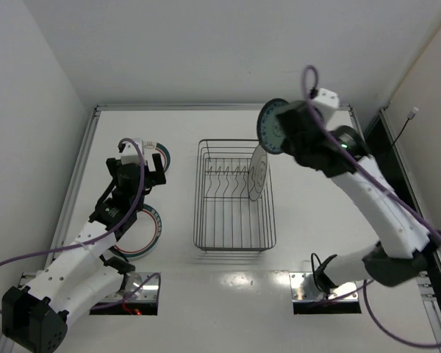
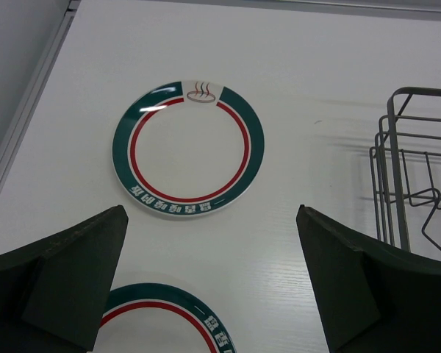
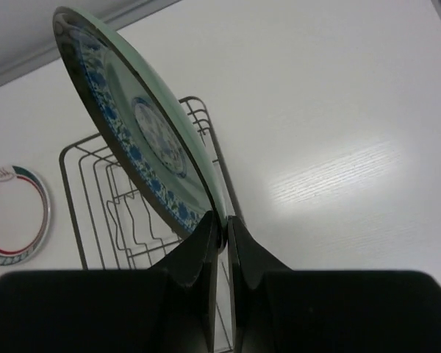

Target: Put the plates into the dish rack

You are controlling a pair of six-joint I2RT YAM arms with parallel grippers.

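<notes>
My right gripper should carry the teal patterned plate [image 1: 270, 127] next until it stands in the open slot [image 1: 243, 180] beside the white plate, because the plate is on edge to match that slot.
The silver wire dish rack [image 1: 235, 220] stands mid-table. A white plate with a dark rim [image 1: 259, 173] stands upright in its right side. My right gripper [image 1: 295, 126] is shut on the rim of the small teal patterned plate [image 1: 274, 126] and holds it on edge in the air above the rack's far right corner. The right wrist view shows the gripper [image 3: 222, 220] pinching the plate [image 3: 143, 132] over the rack [image 3: 125, 213]. My left gripper [image 2: 212, 213] is open and empty above the two ringed plates [image 2: 187, 151] [image 2: 165, 320], which lie flat left of the rack.
The raised table border [image 1: 81, 169] runs along the left, behind the ringed plates [image 1: 164, 156] [image 1: 148, 234]. The rack's corner [image 2: 415, 191] shows to the right of my left gripper. One ringed plate [image 3: 15, 213] shows beyond the rack in the right wrist view.
</notes>
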